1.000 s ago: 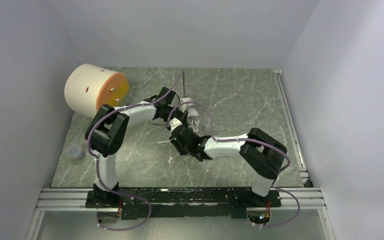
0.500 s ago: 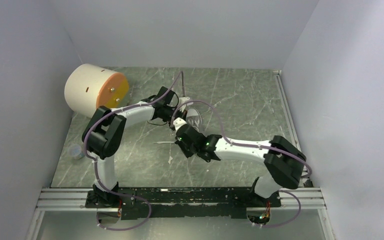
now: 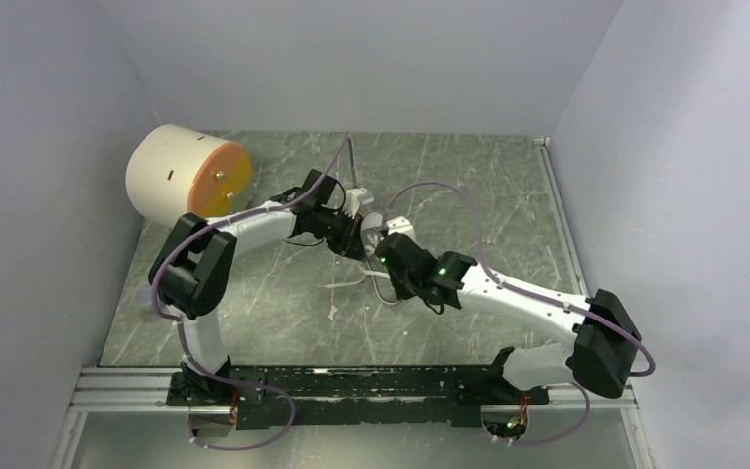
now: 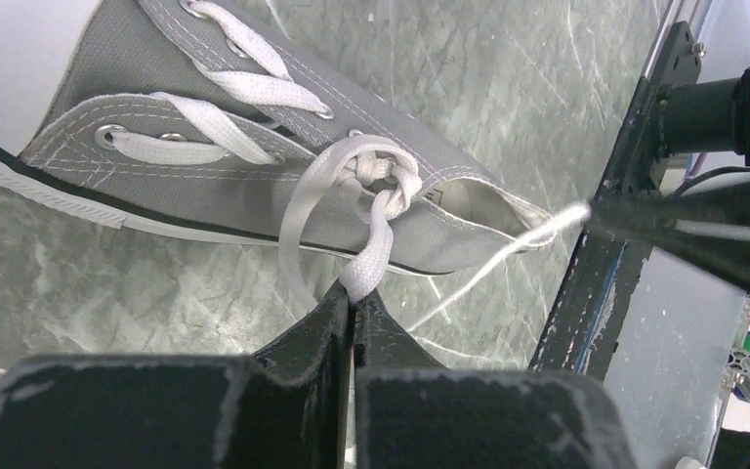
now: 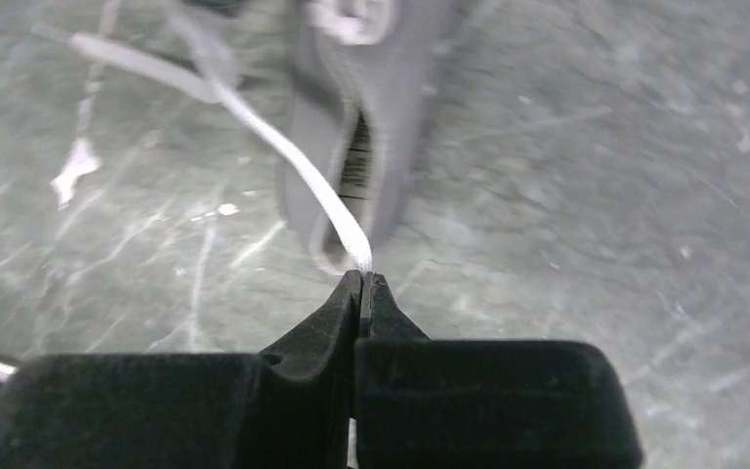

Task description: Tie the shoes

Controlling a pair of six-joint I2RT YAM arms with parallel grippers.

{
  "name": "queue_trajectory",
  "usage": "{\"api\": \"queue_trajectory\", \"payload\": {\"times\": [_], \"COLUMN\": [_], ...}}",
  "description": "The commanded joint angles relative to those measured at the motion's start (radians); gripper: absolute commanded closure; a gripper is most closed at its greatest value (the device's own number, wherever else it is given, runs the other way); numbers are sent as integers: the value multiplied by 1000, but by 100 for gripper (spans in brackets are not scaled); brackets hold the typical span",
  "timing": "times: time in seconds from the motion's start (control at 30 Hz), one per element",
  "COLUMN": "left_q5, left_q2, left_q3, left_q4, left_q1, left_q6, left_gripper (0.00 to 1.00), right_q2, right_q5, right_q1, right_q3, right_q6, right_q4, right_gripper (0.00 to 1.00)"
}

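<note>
The robot's left gripper is holding the white loop (image 4: 299, 209) by the knot, so the right gripper carries on pulling the other lace across the sneaker (image 4: 479, 203) until the lace stretches straight, then lets go.
The grey canvas sneaker (image 4: 254, 186) stands upright on its sole in the left wrist view, white laces crossed over its eyelets and twisted into a knot (image 4: 383, 178) at the top. My left gripper (image 4: 354, 293) is shut on one lace strand just below the knot. My right gripper (image 5: 363, 278) is shut on the other lace strand (image 5: 283, 156), which runs back past the blurred shoe heel (image 5: 381, 117) towards the knot and my left gripper. Its fingers (image 4: 703, 230) show at the right of the left wrist view. From above, both grippers (image 3: 359, 244) (image 3: 383, 256) meet mid-table and hide most of the shoe.
A cream cylinder with an orange face (image 3: 181, 176) lies at the back left. A small cup (image 3: 146, 295) sits by the left wall. A loose lace end (image 3: 350, 285) trails on the marbled tabletop (image 3: 488, 195). A metal rail (image 3: 352, 386) runs along the near edge.
My right arm has stretched out and its gripper has moved right and away, drawing its lace strand taut. My left gripper shifted slightly right, still holding its strand.
</note>
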Motion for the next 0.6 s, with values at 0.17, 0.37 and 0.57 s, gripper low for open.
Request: {"api": "queue_trajectory", "payload": {"times": [0.17, 0.37, 0.57], "left_q5": [24, 28, 45], "left_q2": [-49, -57, -59], "left_q3": [-14, 7, 0], "left_q4": [73, 30, 10], "left_q1": [3, 1, 1], "left_q6": [-61, -40, -33], "left_gripper": [95, 95, 95], "right_q2": [-73, -52, 1], "right_q5": [-13, -12, -42], "right_q1": [-221, -331, -453], "right_q3": [17, 45, 51], "right_q6": [69, 103, 125], "right_q4": [-174, -218, -214], "right_gripper": [100, 100, 100]}}
